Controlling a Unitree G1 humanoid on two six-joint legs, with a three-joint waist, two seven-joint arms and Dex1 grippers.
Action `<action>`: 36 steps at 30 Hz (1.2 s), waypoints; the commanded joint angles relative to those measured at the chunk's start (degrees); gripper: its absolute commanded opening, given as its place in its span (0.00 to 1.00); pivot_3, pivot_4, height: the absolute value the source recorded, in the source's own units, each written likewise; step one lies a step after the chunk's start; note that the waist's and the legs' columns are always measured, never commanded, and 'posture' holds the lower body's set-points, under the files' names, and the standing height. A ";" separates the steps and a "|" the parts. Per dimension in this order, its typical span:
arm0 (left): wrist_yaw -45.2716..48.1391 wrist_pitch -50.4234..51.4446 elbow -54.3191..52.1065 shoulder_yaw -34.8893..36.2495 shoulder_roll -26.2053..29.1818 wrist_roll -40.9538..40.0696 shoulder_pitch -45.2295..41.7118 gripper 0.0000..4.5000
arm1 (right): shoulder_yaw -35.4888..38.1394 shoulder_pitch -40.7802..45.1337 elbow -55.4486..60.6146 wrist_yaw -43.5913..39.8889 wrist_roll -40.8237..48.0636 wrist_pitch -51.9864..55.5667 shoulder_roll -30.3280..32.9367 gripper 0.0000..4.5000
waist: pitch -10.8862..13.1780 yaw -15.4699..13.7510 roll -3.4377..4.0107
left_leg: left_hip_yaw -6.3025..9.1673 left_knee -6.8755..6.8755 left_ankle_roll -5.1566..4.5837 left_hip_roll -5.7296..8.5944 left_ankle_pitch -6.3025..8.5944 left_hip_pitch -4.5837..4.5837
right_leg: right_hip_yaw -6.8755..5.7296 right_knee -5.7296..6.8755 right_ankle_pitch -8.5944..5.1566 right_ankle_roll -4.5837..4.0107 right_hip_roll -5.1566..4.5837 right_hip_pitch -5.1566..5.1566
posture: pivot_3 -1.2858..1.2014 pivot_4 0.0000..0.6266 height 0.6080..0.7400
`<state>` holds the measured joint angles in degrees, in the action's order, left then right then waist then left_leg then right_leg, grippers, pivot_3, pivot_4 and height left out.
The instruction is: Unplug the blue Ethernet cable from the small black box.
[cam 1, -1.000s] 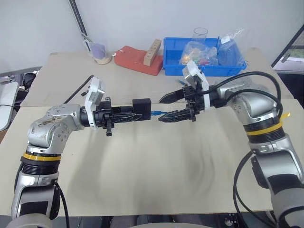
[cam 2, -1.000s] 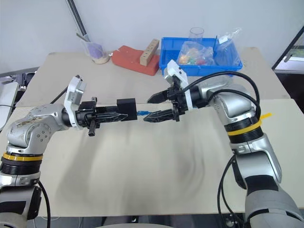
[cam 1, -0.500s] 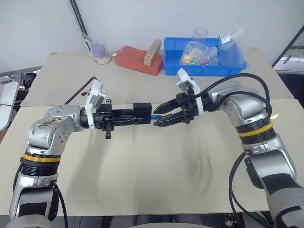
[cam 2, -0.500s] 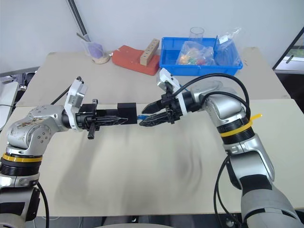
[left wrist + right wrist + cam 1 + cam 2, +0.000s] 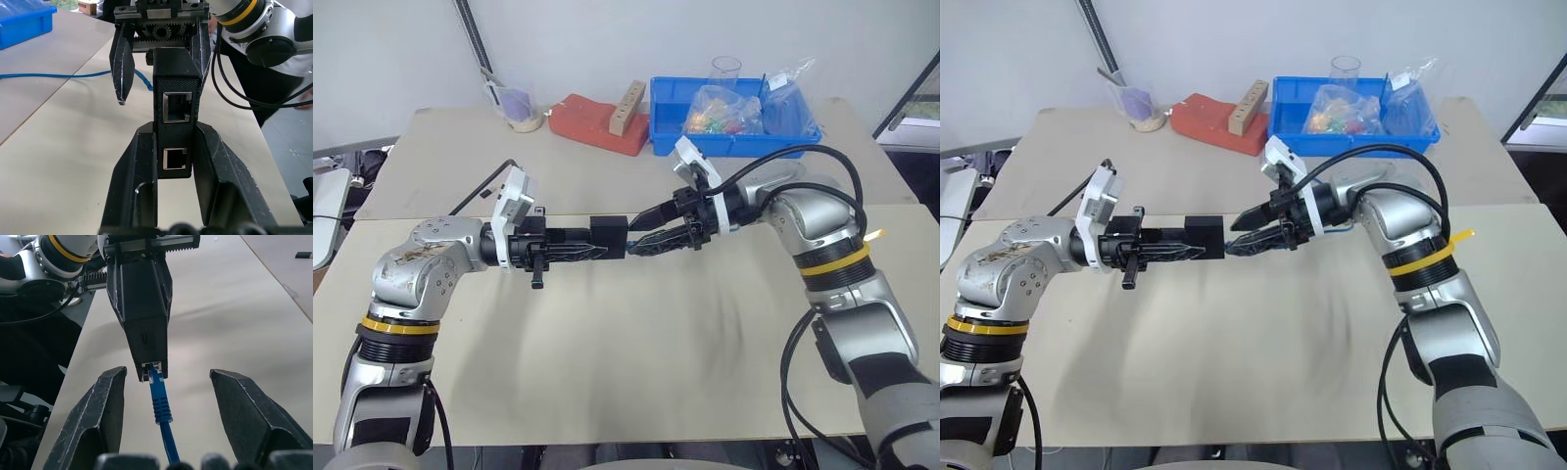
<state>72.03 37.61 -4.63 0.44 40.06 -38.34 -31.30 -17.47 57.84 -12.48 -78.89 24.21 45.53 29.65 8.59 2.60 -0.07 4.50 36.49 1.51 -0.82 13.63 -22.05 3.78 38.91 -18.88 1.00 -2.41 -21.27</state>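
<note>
The plug's clear latch sticks out at the box's edge, so next my right gripper squeezes the plug and latch together (image 5: 156, 377) near the box before it pulls.
The small black box (image 5: 608, 237) hangs level above the table with my left gripper (image 5: 175, 132) shut on its sides. Two ports show on the box's face (image 5: 176, 100) turned to my left wrist. The blue Ethernet cable (image 5: 160, 404) is plugged into the box's far end (image 5: 149, 367). From there it runs back under my right arm and across the table (image 5: 49, 76). My right gripper (image 5: 637, 235) points at that end, open. Its fingers (image 5: 110, 406) stand on either side of the plug, apart from it, with their tips level with the box's edge.
A blue bin (image 5: 734, 144) with bags and a glass stands at the back right. Next to it lie a red block (image 5: 597, 124) with a wooden strip and a small cup (image 5: 521, 110). A tan table (image 5: 626, 352) spreads below both arms.
My right gripper has moved left toward the box and its fingers have drawn closer together around the plug. The left gripper and the box have shifted slightly toward the front.
</note>
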 commanded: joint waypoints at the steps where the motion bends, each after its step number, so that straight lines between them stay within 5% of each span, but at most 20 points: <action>1: 0.37 -1.05 -2.15 0.47 -0.04 -0.43 -0.98 0.11 | 0.18 1.50 1.00 -1.75 0.23 -1.25 -0.26 0.51 | 0.00 0.00 0.00 | 0.00 0.00 0.00 0.00 0.00 0.00 | 0.00 0.00 0.00 0.00 0.00 0.00 | 0.52 0.24 1.00; 8: -0.08 -0.40 -3.10 0.64 -0.23 -1.07 -1.07 0.11 | -0.76 0.62 0.92 -3.60 -1.17 -2.92 0.02 0.01 | 0.00 0.00 0.00 | 0.00 0.00 0.00 0.00 0.00 0.00 | 0.00 0.00 0.00 0.00 0.00 0.00 | 0.52 0.24 1.00; 26: 0.47 -0.53 -2.79 0.23 0.10 -0.92 -1.52 0.11 | -0.72 1.11 -0.32 -4.85 -2.33 -4.54 -0.57 0.01 | 0.00 0.00 0.00 | 0.00 0.00 0.00 -0.01 0.00 0.01 | 0.00 0.00 0.00 0.00 0.00 0.00 | 0.52 0.24 1.00; 32: 0.54 -0.48 -2.83 0.13 0.14 -0.84 -1.60 0.11 | -0.50 1.09 -0.36 -4.61 -2.61 -4.63 -0.72 0.52 | 0.00 0.00 0.00 | 0.01 0.00 0.00 0.00 0.00 0.00 | -0.01 0.00 0.00 0.00 0.00 0.00 | 0.52 0.24 1.00; 36: 0.51 -0.43 -2.74 -0.04 -0.03 -0.65 -1.80 0.11 | -0.48 1.08 -0.41 -4.46 -2.71 -4.53 -0.87 0.52 | 0.00 0.00 0.00 | 0.01 0.00 0.00 -0.01 0.00 0.00 | -0.01 0.00 0.00 0.00 0.00 0.00 | 0.52 0.24 1.00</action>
<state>72.12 37.71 -5.81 -0.15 39.97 -38.32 -31.54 -18.93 57.82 -13.69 -83.43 21.39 41.70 28.89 8.59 2.60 -0.07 4.51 36.49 1.51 -0.83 13.63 -22.05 3.77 38.91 -18.88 1.00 -2.41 -21.27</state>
